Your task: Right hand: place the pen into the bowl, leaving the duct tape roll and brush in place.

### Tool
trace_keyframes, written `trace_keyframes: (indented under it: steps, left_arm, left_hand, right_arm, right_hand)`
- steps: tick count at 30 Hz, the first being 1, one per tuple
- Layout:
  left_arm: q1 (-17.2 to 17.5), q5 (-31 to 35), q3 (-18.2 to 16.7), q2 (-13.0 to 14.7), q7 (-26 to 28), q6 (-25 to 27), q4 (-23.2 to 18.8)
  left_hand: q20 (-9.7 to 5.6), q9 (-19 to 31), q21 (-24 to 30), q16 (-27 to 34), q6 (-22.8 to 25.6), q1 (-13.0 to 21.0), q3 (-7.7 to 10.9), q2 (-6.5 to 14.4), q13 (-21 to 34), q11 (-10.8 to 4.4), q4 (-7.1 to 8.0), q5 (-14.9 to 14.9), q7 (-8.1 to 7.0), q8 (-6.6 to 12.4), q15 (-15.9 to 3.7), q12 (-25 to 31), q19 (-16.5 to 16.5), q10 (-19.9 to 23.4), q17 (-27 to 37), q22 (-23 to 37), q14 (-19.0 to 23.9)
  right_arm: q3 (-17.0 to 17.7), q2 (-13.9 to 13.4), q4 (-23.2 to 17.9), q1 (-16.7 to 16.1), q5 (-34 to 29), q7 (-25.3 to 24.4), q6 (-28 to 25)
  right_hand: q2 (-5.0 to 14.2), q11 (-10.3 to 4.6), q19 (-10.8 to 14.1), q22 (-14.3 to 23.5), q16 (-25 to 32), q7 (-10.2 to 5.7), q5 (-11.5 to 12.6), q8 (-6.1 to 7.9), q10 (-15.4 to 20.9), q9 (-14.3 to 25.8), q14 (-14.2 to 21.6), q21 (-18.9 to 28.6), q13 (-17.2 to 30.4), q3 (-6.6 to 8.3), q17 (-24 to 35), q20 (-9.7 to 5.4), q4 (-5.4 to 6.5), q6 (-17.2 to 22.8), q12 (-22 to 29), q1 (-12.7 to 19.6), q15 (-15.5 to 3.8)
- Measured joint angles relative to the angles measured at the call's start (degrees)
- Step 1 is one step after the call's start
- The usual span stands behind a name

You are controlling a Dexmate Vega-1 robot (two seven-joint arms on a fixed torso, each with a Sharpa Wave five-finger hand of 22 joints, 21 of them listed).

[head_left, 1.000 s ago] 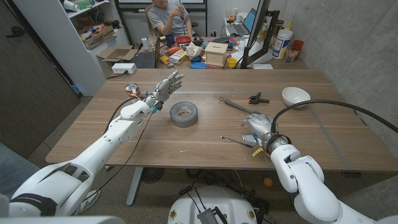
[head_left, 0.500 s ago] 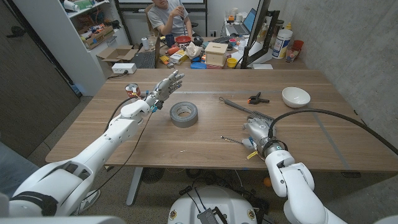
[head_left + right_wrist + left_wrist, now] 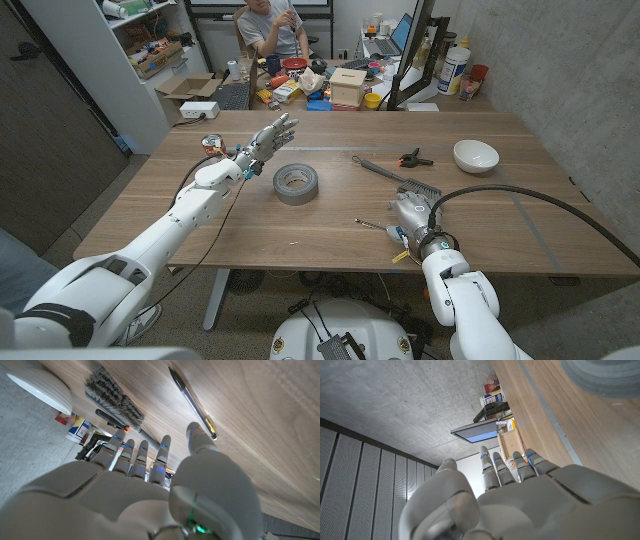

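Note:
The pen [image 3: 370, 224] has its body slanting past my thumb tip [image 3: 194, 429]. The pen will stay crosswise and stick out on both sides of my grip when I carry it.
A thin dark pen [image 3: 371, 225] lies on the wooden table near its front edge; in the right wrist view the pen [image 3: 192, 402] lies just beyond my thumb tip. My right hand [image 3: 408, 213] hovers beside the pen's right end, fingers apart, holding nothing. The right hand [image 3: 150, 485] points toward the brush [image 3: 113, 397], to the left of the white bowl [image 3: 37, 387]. That bowl [image 3: 475, 155] stands at the far right. The brush [image 3: 398, 178] lies just behind my right hand. The grey duct tape roll [image 3: 296, 183] sits mid-table. My left hand [image 3: 265, 141] is raised, fingers spread, left of the roll.
A small black clamp [image 3: 413, 158] lies between the brush handle and the bowl. A thick black cable [image 3: 520, 190] arcs over the table's right side from my right wrist. A seated person [image 3: 272, 30] and cluttered desks are behind the table.
My right forearm has swung toward the left and closer to the front edge, bringing the hand nearer the pen's end. The left arm and the objects have not moved.

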Motion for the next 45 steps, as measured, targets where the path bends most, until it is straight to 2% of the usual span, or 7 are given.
trace_keyframes:
  steps: [8, 18, 23, 32, 36, 41, 45]
  left_arm:
    - [-0.51, 0.17, 0.24, 0.01, -1.27, 0.08, 0.55]
    - [-0.7, 0.22, 0.33, 0.65, -2.22, -0.09, -0.58]
    - [-0.53, 0.22, 0.27, 1.05, -2.5, -0.15, -1.51]
    - [-0.44, 0.24, 0.25, 1.54, -2.83, -0.2, -2.45]
    - [-0.4, 0.3, 0.25, 1.73, -2.9, -0.2, -2.79]
    - [-0.3, 0.33, 0.24, 1.94, -2.92, -0.2, -3.17]
    - [-0.24, 0.38, 0.24, 2.05, -2.92, -0.02, -3.38]
  left_hand:
    - [0.0, 0.0, 0.0, 0.0, 0.0, 0.0, 0.0, 0.0, 0.0, 0.0, 0.0, 0.0, 0.0, 0.0, 0.0, 0.0, 0.0, 0.0, 0.0, 0.0, 0.0]
    - [0.0, 0.0, 0.0, 0.0, 0.0, 0.0, 0.0, 0.0, 0.0, 0.0, 0.0, 0.0, 0.0, 0.0, 0.0, 0.0, 0.0, 0.0, 0.0, 0.0, 0.0]
    - [0.0, 0.0, 0.0, 0.0, 0.0, 0.0, 0.0, 0.0, 0.0, 0.0, 0.0, 0.0, 0.0, 0.0, 0.0, 0.0, 0.0, 0.0, 0.0, 0.0, 0.0]
    - [0.0, 0.0, 0.0, 0.0, 0.0, 0.0, 0.0, 0.0, 0.0, 0.0, 0.0, 0.0, 0.0, 0.0, 0.0, 0.0, 0.0, 0.0, 0.0, 0.0, 0.0]
    - [0.0, 0.0, 0.0, 0.0, 0.0, 0.0, 0.0, 0.0, 0.0, 0.0, 0.0, 0.0, 0.0, 0.0, 0.0, 0.0, 0.0, 0.0, 0.0, 0.0, 0.0]
    - [0.0, 0.0, 0.0, 0.0, 0.0, 0.0, 0.0, 0.0, 0.0, 0.0, 0.0, 0.0, 0.0, 0.0, 0.0, 0.0, 0.0, 0.0, 0.0, 0.0, 0.0]
    - [0.0, 0.0, 0.0, 0.0, 0.0, 0.0, 0.0, 0.0, 0.0, 0.0, 0.0, 0.0, 0.0, 0.0, 0.0, 0.0, 0.0, 0.0, 0.0, 0.0, 0.0]
  right_arm:
    - [-0.81, 1.83, 1.59, -0.41, -1.55, -1.18, 0.24]
    - [-2.06, 4.06, 5.02, 0.09, -2.64, -5.88, 0.27]
    - [-2.56, 4.79, 6.25, 0.37, -1.98, -8.37, -0.54]
    - [-3.77, 6.06, 9.05, 0.94, -0.46, -10.74, -2.19]
    - [-4.3, 6.36, 10.4, 1.31, 0.56, -11.94, -3.58]
    - [-4.56, 6.48, 11.09, 1.55, 1.44, -13.24, -5.1]
    - [-4.94, 6.55, 12.03, 1.91, 2.35, -14.67, -6.1]
  right_hand:
    - [-0.23, 0.2, 0.0, 0.0, 0.0, -0.41, 0.0, 0.45, 0.2, 0.03, 0.22, 0.0, 0.0, -0.15, 0.28, 0.0, 0.15, 0.81, 0.0, 0.23, 0.2]
    - [-0.69, 0.16, 0.0, 0.0, 0.34, -0.82, 0.45, 1.43, 0.23, 0.53, 0.95, -0.22, 0.28, -0.15, 0.28, 0.0, 0.15, 2.24, 0.45, 0.69, 0.1]
    - [-0.69, -0.12, 0.32, -0.01, 0.49, -0.82, 0.45, 1.65, 0.51, 0.56, 1.26, -0.22, 0.28, -0.15, 0.28, 0.31, 0.15, 2.87, 0.45, 0.69, -0.22]
    - [-0.38, -0.22, 0.75, 0.28, 0.49, -1.43, 0.45, 2.28, 1.23, 1.01, 1.87, -0.22, 0.28, -0.15, 0.54, -0.12, 0.15, 3.89, 0.84, 0.99, -0.84]
    - [-0.38, -0.22, 1.25, 0.28, 0.88, -1.45, 0.45, 2.49, 1.23, 1.1, 2.41, -0.22, 0.27, -0.2, 0.54, 0.0, 0.57, 4.31, 0.9, 0.98, -0.76]
    - [-0.37, -0.82, 1.89, 0.28, 0.89, -1.55, 0.79, 3.15, 2.11, 1.42, 3.51, -0.22, 0.27, -0.2, 0.72, -0.18, 0.56, 5.71, 1.12, 0.98, -1.05]
    - [-0.11, -1.76, 2.9, 0.27, 1.34, -2.06, 0.88, 4.77, 3.45, 2.08, 4.77, 0.02, 0.27, -0.06, 0.81, -0.39, 0.7, 8.45, 1.59, 1.87, -1.86]
